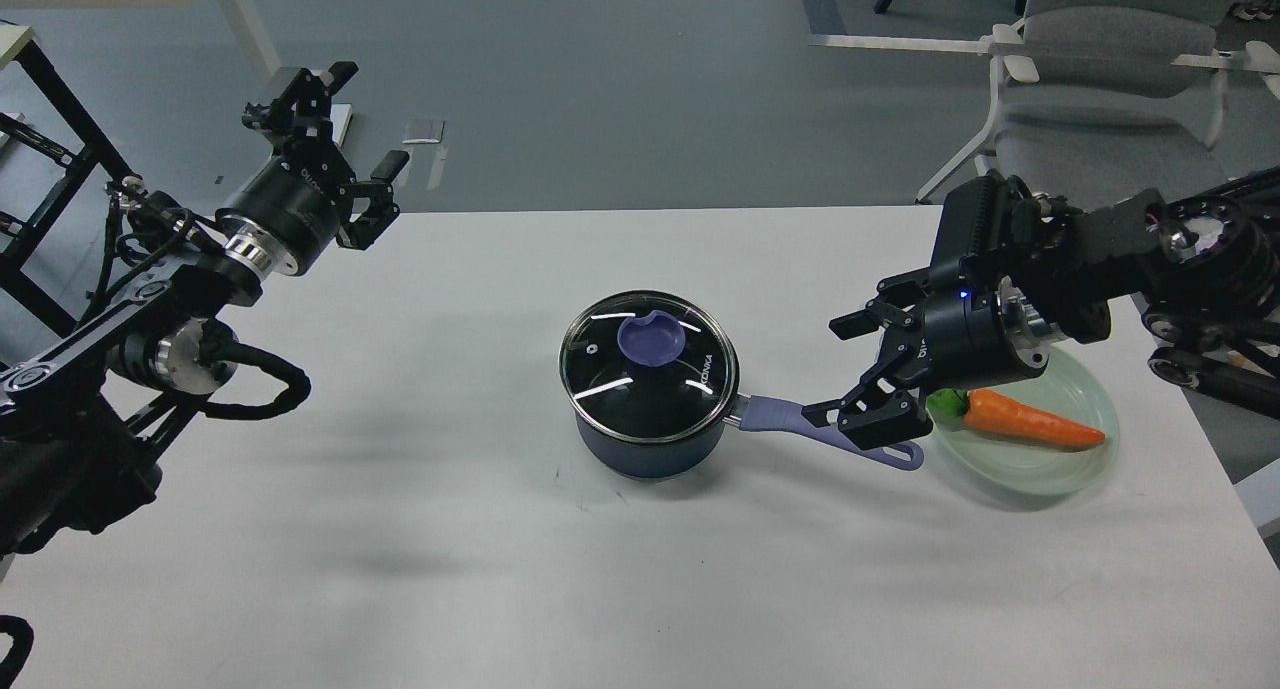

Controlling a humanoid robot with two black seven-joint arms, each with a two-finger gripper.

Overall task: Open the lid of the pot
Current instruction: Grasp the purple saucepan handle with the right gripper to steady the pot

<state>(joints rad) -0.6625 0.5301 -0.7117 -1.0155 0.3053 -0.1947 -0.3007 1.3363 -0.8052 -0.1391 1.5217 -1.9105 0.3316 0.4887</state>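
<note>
The glass lid lets plain, even dark show through, so I should find an empty pot when I lift the lid by its purple knob.
A dark blue pot stands mid-table under a glass lid with a purple knob. Its purple handle points right. My right gripper is open, low over the table to the right of the pot. Its lower finger lies over the handle's far end; whether it touches is unclear. My left gripper is open and empty, raised beyond the table's far left edge, well away from the pot.
A pale green plate with an orange carrot sits right of the pot handle, partly behind my right arm. A grey chair stands beyond the table's far right. A black frame is at the left.
</note>
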